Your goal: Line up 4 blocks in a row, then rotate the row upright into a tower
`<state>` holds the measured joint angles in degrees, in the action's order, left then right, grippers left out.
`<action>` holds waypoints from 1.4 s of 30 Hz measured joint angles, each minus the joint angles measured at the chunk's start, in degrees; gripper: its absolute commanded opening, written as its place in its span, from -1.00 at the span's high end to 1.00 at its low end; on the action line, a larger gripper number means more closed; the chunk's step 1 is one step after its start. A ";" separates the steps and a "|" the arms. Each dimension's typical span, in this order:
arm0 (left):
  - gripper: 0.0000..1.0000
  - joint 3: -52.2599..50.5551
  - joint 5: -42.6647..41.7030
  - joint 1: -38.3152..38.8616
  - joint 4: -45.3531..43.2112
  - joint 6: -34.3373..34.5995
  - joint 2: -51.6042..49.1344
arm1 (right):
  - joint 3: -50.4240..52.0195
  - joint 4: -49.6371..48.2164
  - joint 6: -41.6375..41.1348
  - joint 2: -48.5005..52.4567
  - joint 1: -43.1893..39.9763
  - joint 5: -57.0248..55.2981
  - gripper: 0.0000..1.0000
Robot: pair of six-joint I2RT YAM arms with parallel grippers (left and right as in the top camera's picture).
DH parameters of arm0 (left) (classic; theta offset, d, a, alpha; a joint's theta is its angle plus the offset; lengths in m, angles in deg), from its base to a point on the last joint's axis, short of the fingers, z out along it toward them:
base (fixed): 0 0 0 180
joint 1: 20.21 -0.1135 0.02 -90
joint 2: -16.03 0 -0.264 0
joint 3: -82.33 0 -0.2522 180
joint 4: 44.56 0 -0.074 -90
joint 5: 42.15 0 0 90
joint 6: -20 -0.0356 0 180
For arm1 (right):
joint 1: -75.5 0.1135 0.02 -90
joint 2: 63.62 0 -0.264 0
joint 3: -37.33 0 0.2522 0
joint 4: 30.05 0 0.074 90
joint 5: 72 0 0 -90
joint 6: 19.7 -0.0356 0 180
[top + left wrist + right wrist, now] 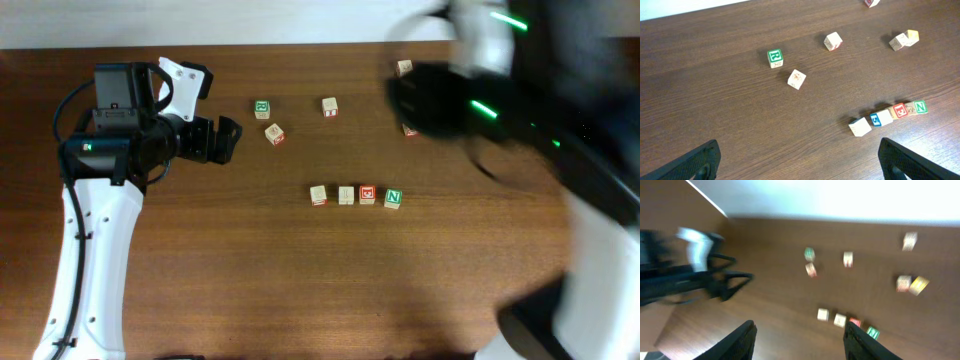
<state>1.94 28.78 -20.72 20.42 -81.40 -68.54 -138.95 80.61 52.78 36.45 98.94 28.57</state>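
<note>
The pale block sits away from the beige block [346,195], so the robot's left gripper should push the pale block inward [318,195] while the robot's right gripper presses the "N" block.
Four blocks lie in a short row mid-table: a pale block [318,195], a beige block [346,195], a red-marked block [368,194] and the green "N" block [393,198]. In the left wrist view the row runs from the pale block [860,126] to the "N" block [920,106]. My left gripper [800,161] hovers well left of the row, open and empty. My right gripper [800,341] is open with nothing between its fingers, high above the table. Its arm [450,105] is a dark blur at the back right, away from the row [840,320].
Loose cubes lie behind the row: a green "R" cube [262,108], a tilted beige cube [275,133], another [330,107], one near the far edge [404,67], and a yellow-faced cube [912,35] beside a pale one. The table's far edge meets a white wall.
</note>
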 measured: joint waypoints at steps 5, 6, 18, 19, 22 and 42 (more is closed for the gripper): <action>-0.98 0.00 -2.08 0.00 1.84 0.02 0.00 | 10.05 -0.07 1.11 -16.09 -0.07 -4.33 -0.19; -0.95 0.00 -2.99 0.00 2.19 0.00 0.02 | 13.79 -0.07 0.96 -18.21 -0.07 -5.62 -0.20; -0.36 0.31 -2.91 0.31 6.78 8.57 -5.68 | 60.74 -9.46 -6.03 -17.38 -8.00 -10.16 -0.16; -0.36 0.31 -1.07 0.50 7.41 10.40 -6.91 | 64.26 -12.15 -6.14 -17.31 -9.35 -9.33 -0.16; -0.32 0.37 4.70 1.64 9.01 15.65 -10.60 | 74.14 -20.22 -6.45 -16.41 -13.22 -6.75 -0.08; 0.60 0.42 11.02 13.16 6.21 25.81 -29.40 | 100.56 -55.95 -8.85 0.92 -15.85 -0.92 0.02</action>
<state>2.35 39.80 -7.57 26.63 -55.59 -97.94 -38.39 24.66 43.93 37.37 83.09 27.65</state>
